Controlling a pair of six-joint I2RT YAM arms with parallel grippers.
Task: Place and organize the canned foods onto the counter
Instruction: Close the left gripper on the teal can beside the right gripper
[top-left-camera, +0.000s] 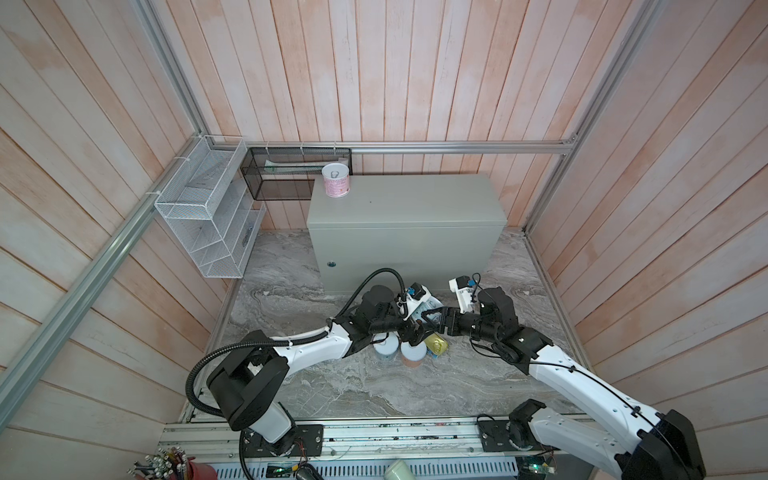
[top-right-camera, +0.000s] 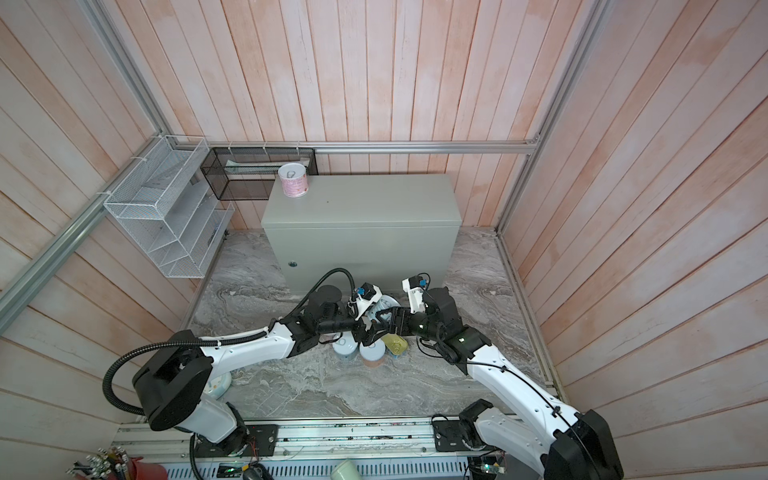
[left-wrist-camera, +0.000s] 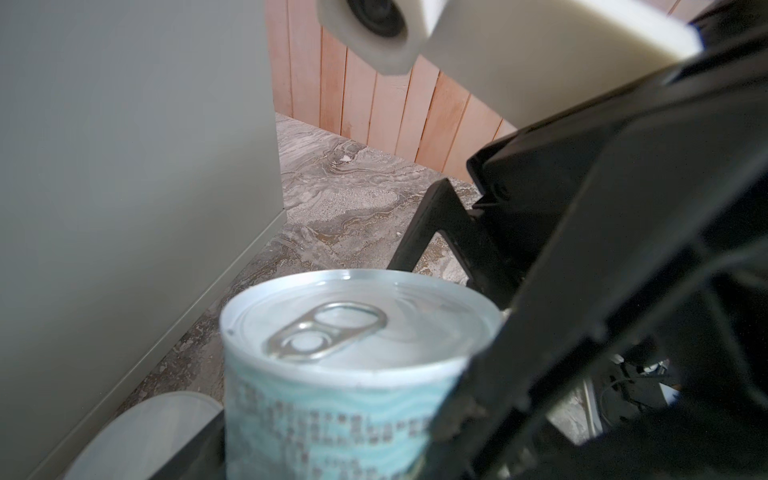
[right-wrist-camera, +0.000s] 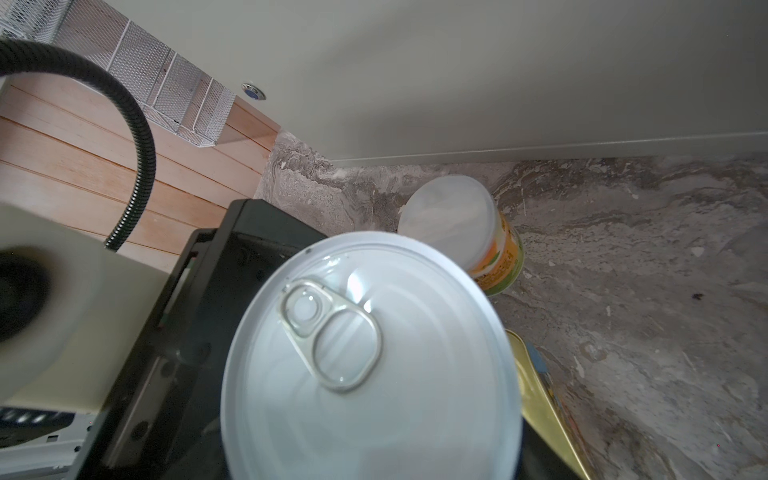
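Note:
My right gripper should pass the teal-labelled can (top-left-camera: 428, 305) to my left gripper, because the spot (top-left-camera: 326, 209) by the pink can is on my left gripper's side.
A teal-labelled can (top-left-camera: 432, 318) (left-wrist-camera: 353, 353) (right-wrist-camera: 365, 361) with a pull-tab lid hangs above the marble floor in front of the counter (top-left-camera: 407, 199) (top-right-camera: 365, 203). My right gripper (top-left-camera: 434, 318) is shut on its sides. My left gripper (top-left-camera: 417, 328) reaches in from the other side, with its fingers (left-wrist-camera: 469, 399) flanking the can. Whether they press it is unclear. A pink can (top-left-camera: 336, 180) (top-right-camera: 294, 179) stands on the counter's back left corner. Below the grippers are a bluish can (top-left-camera: 386, 349), a peach-labelled can (top-left-camera: 413, 355) and a gold tin (top-left-camera: 436, 345). A white-lidded orange-green can (right-wrist-camera: 457, 224) stands near the counter's foot.
A white wire rack (top-left-camera: 208, 216) hangs on the left wall and a black mesh rack (top-left-camera: 291, 170) behind the counter. Another pastel can (top-right-camera: 220, 384) shows partly behind the left arm's shoulder. An aluminium rail (top-left-camera: 374, 436) runs along the front.

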